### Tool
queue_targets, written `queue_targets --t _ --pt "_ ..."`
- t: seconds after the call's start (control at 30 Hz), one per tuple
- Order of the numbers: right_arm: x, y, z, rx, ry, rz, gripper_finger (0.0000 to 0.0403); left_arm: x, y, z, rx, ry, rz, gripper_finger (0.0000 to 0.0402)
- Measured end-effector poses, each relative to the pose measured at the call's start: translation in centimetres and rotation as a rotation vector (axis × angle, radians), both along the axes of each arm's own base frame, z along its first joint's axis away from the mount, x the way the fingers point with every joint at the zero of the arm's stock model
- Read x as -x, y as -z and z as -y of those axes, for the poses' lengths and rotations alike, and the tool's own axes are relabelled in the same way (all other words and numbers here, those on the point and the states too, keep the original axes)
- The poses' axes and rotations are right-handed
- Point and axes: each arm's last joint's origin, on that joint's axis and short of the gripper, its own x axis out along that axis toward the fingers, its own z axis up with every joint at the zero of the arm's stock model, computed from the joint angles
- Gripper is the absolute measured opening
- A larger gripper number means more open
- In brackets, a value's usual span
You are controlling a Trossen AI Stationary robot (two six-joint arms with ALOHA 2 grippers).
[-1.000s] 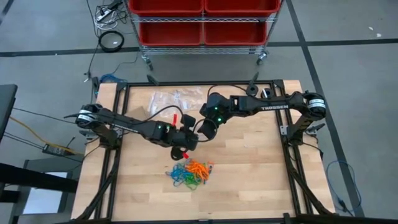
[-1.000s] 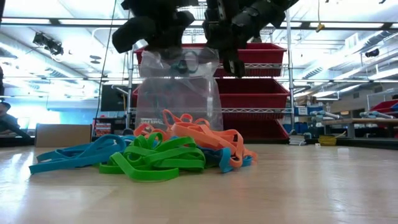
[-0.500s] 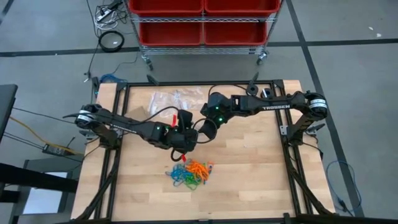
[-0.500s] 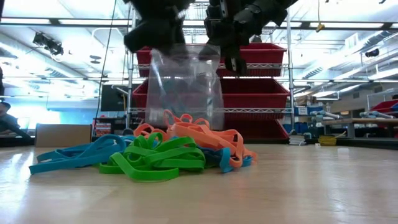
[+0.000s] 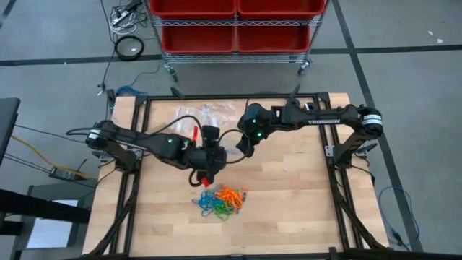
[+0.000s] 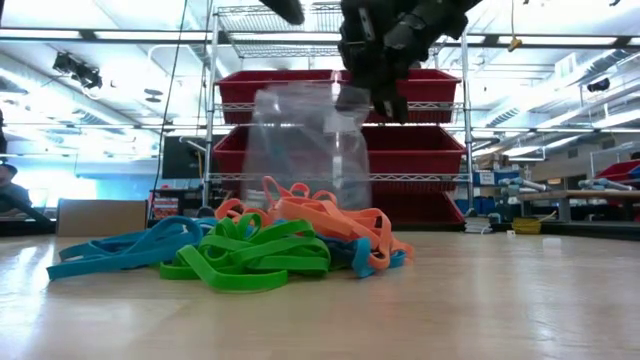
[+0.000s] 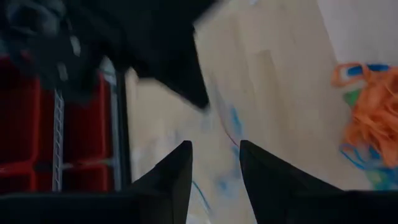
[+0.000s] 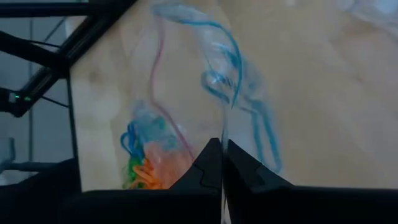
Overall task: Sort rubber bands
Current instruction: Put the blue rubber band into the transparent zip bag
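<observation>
The blue loops [image 6: 135, 245] reach out beyond the green loops, so the robot's left gripper keeps going toward their loose end [image 6: 64, 266] until its open fingers can close there.
The rubber bands [image 5: 220, 202], a tangled heap of orange, blue and green loops [image 6: 255, 245], lie on the wooden table near its middle. A clear plastic bag [image 6: 305, 150] with a blue zip line [image 8: 233, 68] hangs above and behind the heap, with my right gripper [image 5: 241, 149] shut on it. My left gripper [image 5: 219, 153] stands open just left of the bag. In the left wrist view its fingers [image 7: 214, 171] are apart and nothing is pinched between them. My right gripper pinches the bag's top edge [image 8: 222, 134] between its two shut fingers, coming from above and pointing down. The bag hangs slack below the fingers [image 6: 350, 97]. Whether its bottom rests on the table is hidden by the band heap.
More clear bags [image 5: 206, 115] lie at the far side of the table. A black frame [image 5: 141, 144] runs along the table's edges. A rack of red bins [image 5: 234, 25] stands beyond the far edge. Bare wood lies right of the heap [image 5: 296, 195].
My left gripper has opened, let go of the bag's top and gone up and a little toward the table's left. The bag now hangs from my right gripper alone; its mouth, held wide before, has drawn narrower. The band heap has stayed put.
</observation>
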Motion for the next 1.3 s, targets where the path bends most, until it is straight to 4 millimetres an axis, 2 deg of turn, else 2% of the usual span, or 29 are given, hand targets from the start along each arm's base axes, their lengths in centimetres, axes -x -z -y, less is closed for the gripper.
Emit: queue_targets --t 0.17,0.3,0.43,0.53,0.7,0.8,1.0,1.17,1.3 --pt "2.3 -1.7 0.7 0.116 0.082 -0.044 0.0000 1.7 0.7 0.6 0.221 0.041 -0.028 0.0142" --pt "4.8 -3.7 1.4 0.188 0.155 -0.066 0.0000 3.4 3.2 1.9 0.387 0.083 -0.024 0.0142" --pt "7.5 -5.8 1.6 0.225 0.193 -0.052 0.0000 5.6 7.4 2.9 0.518 0.062 -0.009 0.0142" --pt "9.3 -7.1 1.6 0.246 0.209 -0.029 0.0000 7.1 11.5 3.8 0.583 0.041 0.004 0.0142" --pt "11.4 -8.6 1.4 0.249 0.226 0.011 0.0000 8.9 17.1 4.8 0.649 0.049 0.043 0.0142" --pt "11.9 -9.0 1.3 0.247 0.236 0.032 0.0000 9.6 19.7 4.3 0.663 -0.017 0.070 0.0142" --pt "11.9 -9.0 1.3 0.241 0.240 0.031 0.0000 10.3 22.8 3.9 0.700 -0.036 0.077 0.0136" --pt "11.2 -8.4 1.5 0.237 0.235 0.008 0.0000 9.8 24.3 4.5 0.788 0.001 0.049 0.0114" --pt "10.7 -8.1 1.5 0.238 0.224 0.002 0.0000 9.5 25.0 4.6 0.775 -0.016 0.050 0.0075"
